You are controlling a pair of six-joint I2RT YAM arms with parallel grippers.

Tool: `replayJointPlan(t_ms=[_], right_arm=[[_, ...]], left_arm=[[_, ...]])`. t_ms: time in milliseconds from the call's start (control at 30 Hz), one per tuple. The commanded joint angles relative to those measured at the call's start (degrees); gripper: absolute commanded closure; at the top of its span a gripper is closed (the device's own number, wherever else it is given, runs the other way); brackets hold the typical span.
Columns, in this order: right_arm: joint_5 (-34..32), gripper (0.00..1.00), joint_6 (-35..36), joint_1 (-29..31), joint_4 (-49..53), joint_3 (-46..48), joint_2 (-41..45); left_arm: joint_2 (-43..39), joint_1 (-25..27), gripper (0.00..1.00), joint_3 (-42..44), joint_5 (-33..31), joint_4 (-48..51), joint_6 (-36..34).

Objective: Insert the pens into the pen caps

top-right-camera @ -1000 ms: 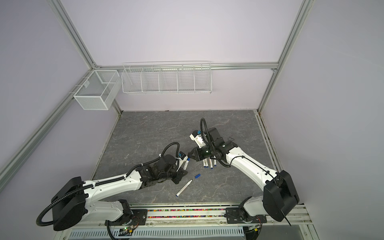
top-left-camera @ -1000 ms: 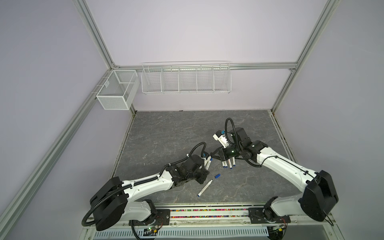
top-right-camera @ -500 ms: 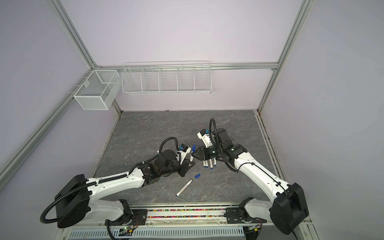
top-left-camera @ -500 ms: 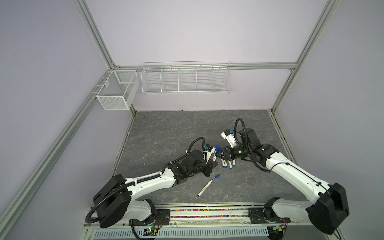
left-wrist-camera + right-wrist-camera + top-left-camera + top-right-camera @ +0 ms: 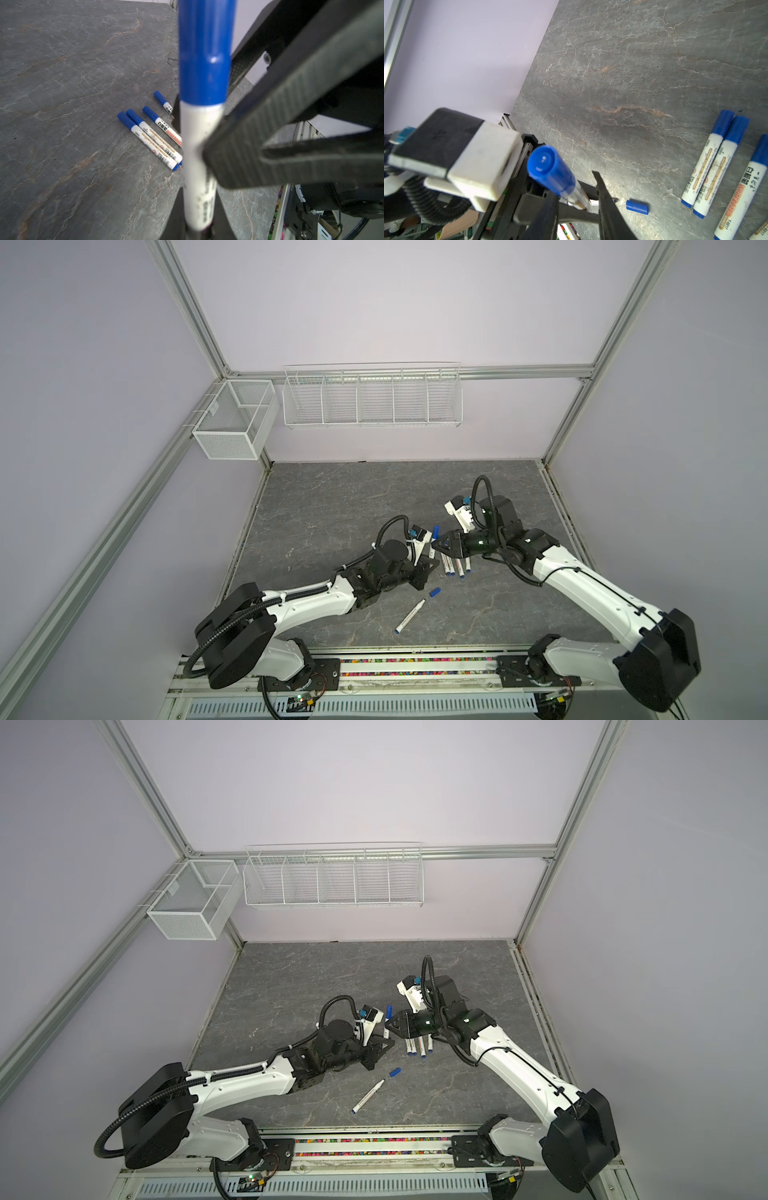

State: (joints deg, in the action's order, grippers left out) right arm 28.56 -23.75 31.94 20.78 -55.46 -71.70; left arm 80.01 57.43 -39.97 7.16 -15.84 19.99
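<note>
Next, my right gripper takes the capped pen (image 5: 435, 533) and puts it aside before my left gripper gets the uncapped pen (image 5: 410, 616), because the capped pen fills my left gripper.
My left gripper (image 5: 198, 216) is shut on a pen (image 5: 197, 166) that stands upright with a blue pen cap (image 5: 204, 52) on its top; in both top views that cap (image 5: 435, 529) (image 5: 388, 1009) shows above the left gripper (image 5: 428, 568). My right gripper (image 5: 573, 185) (image 5: 434, 545) is open, its fingers (image 5: 604, 197) either side of the held pen's barrel just under the cap. Several capped pens (image 5: 455, 566) (image 5: 712, 162) lie side by side on the table. One loose pen cap (image 5: 434, 592) (image 5: 637, 206) and one uncapped pen (image 5: 410, 616) lie nearer the front.
A mesh box (image 5: 232, 423) hangs on the left wall and a wire rack (image 5: 372, 398) on the back wall above the grey stone table (image 5: 332, 510). A metal rail (image 5: 415, 672) runs along the front edge between the arm bases.
The right gripper, shut a second ago, has opened and its arm has drawn back to the right. The left gripper has moved up and right with the pen.
</note>
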Motion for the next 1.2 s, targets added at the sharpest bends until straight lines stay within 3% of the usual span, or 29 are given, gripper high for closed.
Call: replayJointPlan(t_ms=[0,200,267,300,400,567,767,867,1167], right_arm=[[-0.21,0.76,-0.26,0.53,-2.26,0.83,-1.54],[-1.35,0.87,-1.52,0.49,-3.35,1.47,-2.29],[-2.28,0.88,-2.19,-0.01,-2.84,1.55,-2.51],[-3.00,0.89,-2.58,-0.53,-2.38,1.58,-2.60],[-5.11,0.90,-2.70,-2.27,0.34,1.47,-2.89],[-9.97,0.91,-1.02,-8.79,10.28,-0.39,-3.66],[-24.76,0.90,4.61,-15.85,23.40,-2.80,-5.99],[-29.36,0.89,4.77,-16.68,24.28,-2.81,-8.34],[-26.94,0.88,2.36,-17.21,16.29,-5.69,-23.37]], left_arm=[[0.22,0.32,1.00,-1.86,0.93,-3.32,0.05],[-0.03,0.32,1.00,-2.26,-0.54,-2.55,-0.11],[-0.26,0.32,0.89,-2.72,-0.65,-0.04,-0.53],[-0.44,0.32,0.76,-2.99,-0.57,1.66,-1.03],[-1.61,0.32,0.51,-2.71,-0.39,6.06,-1.75],[-4.34,1.18,0.32,-1.37,-0.98,15.11,-3.53],[-4.04,6.30,0.29,-1.55,-5.63,26.82,-6.19],[-2.59,6.91,0.27,-2.12,-6.34,30.83,-5.16],[1.71,8.41,0.24,-4.67,-8.72,38.82,-7.02]])
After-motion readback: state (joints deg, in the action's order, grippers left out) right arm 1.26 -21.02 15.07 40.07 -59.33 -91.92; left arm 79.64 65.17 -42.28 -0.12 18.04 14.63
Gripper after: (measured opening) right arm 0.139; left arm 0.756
